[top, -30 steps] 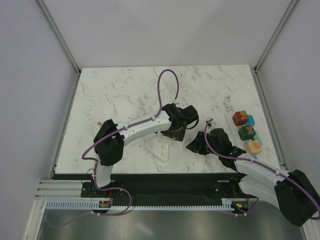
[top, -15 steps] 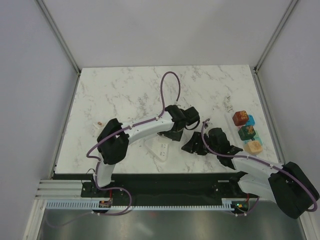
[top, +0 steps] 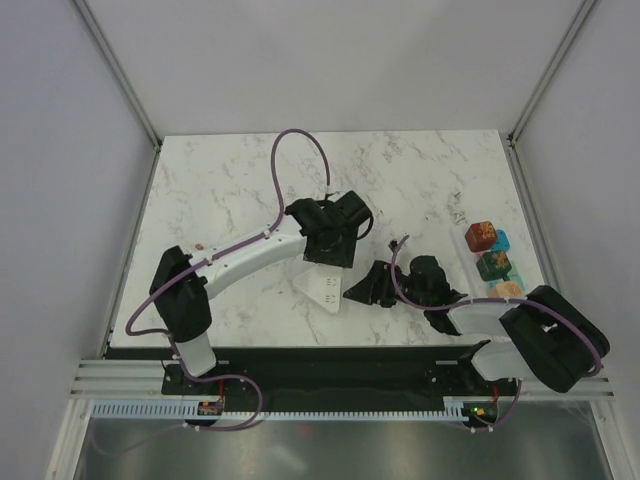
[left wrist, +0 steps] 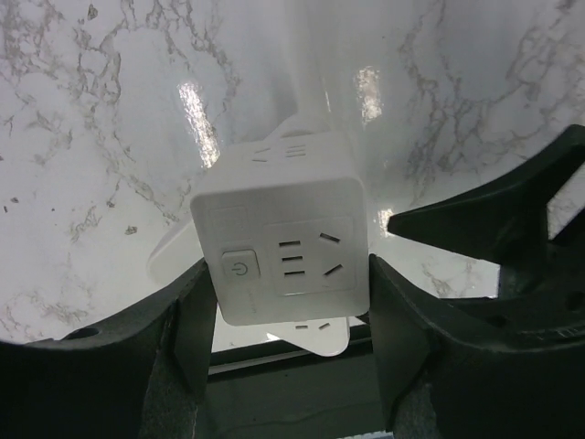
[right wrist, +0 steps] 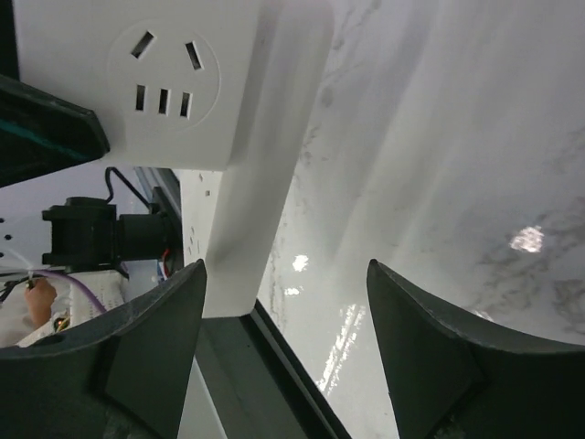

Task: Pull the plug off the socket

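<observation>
The robot's right gripper has its open fingers beside the socket's edge (right wrist: pixel 251 219), which is free, so it should clamp that edge (top: pixel 340 291) before the left gripper pulls the plug off.
The plug (left wrist: pixel 283 242) is a white cube with a power button and slot holes. It sits over the flat white socket strip (left wrist: pixel 315 334), and whether it is still seated I cannot tell. My left gripper (left wrist: pixel 288 265) is shut on the cube, one finger against each side. From above, the left gripper (top: pixel 333 240) hides the plug, and the strip (top: pixel 322 288) lies just in front of it. My right gripper (top: pixel 362 291) is at the strip's right end and open. In its wrist view, the right gripper (right wrist: pixel 285 265) holds nothing. A white socket face (right wrist: pixel 160 73) is up left.
Several coloured blocks (top: pixel 492 262) stand in a column at the table's right side. The table's dark near edge (right wrist: pixel 283 375) runs just beneath the right gripper. A purple cable (top: pixel 290 150) arcs over the back of the marble table (top: pixel 220 190).
My left gripper shifted left and its jaws closed onto the cube plug. My right gripper moved left towards the strip and opened wider.
</observation>
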### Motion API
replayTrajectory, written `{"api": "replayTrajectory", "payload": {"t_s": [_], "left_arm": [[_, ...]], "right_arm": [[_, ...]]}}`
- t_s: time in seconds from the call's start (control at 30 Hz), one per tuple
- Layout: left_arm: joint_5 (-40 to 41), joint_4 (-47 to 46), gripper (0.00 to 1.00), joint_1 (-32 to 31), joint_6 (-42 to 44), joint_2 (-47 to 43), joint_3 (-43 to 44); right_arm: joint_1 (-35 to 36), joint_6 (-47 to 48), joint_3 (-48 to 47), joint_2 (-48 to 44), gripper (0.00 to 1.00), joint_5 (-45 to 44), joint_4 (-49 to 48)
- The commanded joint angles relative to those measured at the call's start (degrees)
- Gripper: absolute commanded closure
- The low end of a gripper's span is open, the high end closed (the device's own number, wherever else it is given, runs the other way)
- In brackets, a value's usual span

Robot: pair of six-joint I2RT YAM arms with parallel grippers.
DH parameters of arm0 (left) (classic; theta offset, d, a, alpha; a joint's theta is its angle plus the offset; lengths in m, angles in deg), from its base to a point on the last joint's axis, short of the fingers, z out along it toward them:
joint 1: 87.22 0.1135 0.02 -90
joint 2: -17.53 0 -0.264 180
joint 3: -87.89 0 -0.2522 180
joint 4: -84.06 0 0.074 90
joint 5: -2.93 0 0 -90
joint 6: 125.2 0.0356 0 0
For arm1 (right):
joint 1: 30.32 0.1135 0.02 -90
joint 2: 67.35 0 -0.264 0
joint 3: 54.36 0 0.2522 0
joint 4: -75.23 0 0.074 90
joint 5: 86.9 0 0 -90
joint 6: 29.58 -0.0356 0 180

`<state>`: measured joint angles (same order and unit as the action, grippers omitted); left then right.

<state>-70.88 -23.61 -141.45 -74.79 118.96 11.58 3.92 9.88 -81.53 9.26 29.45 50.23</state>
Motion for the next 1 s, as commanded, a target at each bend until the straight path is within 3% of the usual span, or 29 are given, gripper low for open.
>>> {"api": "replayTrajectory", "payload": {"t_s": [0.0, 0.37, 0.53, 0.57, 0.6, 0.63, 0.97], "left_arm": [[-2.0, -3.6, 0.98, -0.4, 0.7, -5.0, 1.1], [-6.0, -5.6, 0.98, -0.4, 0.0, -6.8, 0.3], [-7.2, -6.5, 0.98, -0.5, 0.1, -7.3, -1.0], [-7.4, -6.7, 0.98, -0.5, 0.9, -7.5, -1.2], [-8.0, -7.4, 0.98, -0.8, 1.6, -7.5, -1.2], [-7.6, -7.9, 0.98, -1.2, 2.1, -7.7, -1.5], [-7.7, -15.7, 0.98, -3.4, 5.6, -13.1, -5.0]], "right_arm": [[2.0, -4.0, 0.2, 2.1, 0.22, 2.0, -13.3], [5.0, -9.0, 0.4, 7.4, 0.23, -3.3, -21.4], [5.0, -9.2, -0.5, 8.8, 0.45, -6.1, -17.1], [5.0, -9.7, -0.5, 9.8, 0.55, -6.2, -16.9], [5.0, -10.0, -0.5, 10.4, 0.86, -6.2, -16.7], [5.0, -10.3, -0.5, 11.0, 0.99, -6.0, -17.0], [3.6, -18.8, 3.0, 20.6, 1.0, -4.7, -27.8]]}}
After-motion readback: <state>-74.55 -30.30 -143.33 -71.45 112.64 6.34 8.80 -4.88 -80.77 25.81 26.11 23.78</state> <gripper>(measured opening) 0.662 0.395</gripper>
